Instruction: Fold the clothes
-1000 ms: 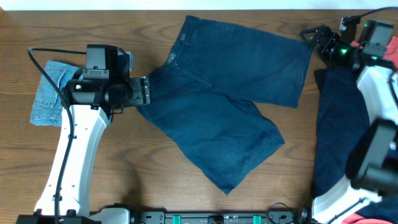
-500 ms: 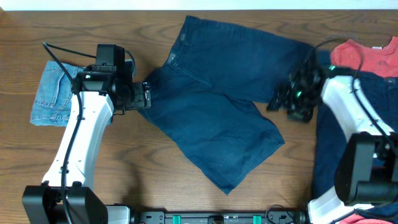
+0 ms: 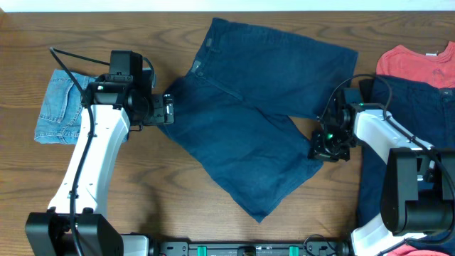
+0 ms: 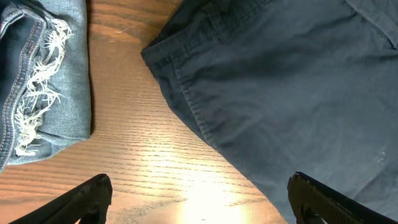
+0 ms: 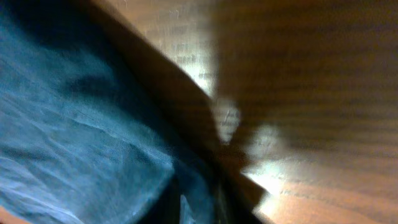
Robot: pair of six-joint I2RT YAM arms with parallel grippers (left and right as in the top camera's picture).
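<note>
The shorts lie at an angle, their front leg [image 3: 259, 202] sticking toward me. My left gripper should pinch the waistband corner [image 4: 157, 60] and pull against my right gripper's hem corner.
Dark navy shorts [image 3: 256, 107] lie spread flat mid-table, one leg toward the back right, the other toward the front. My left gripper [image 3: 167, 110] is open at the waistband's left corner. In the left wrist view it [image 4: 199, 183] hovers over bare wood, with the shorts' edge [image 4: 261, 93] just inside the right finger. My right gripper [image 3: 323, 146] is at the front leg's right hem corner. The blurred right wrist view shows its jaws [image 5: 205, 199] pressed together on a strip of navy cloth [image 5: 81, 137].
Folded light-blue frayed denim shorts [image 3: 60, 107] [image 4: 37, 74] lie left of the left arm. A red T-shirt [image 3: 416, 64] and another dark navy garment [image 3: 402, 142] lie at the right edge under the right arm. Red cloth [image 3: 426, 249] shows at the front right corner.
The right arm swung from the back right corner down to the front leg's hem, and its jaws closed there. The left gripper opened slightly wider by the waistband.
</note>
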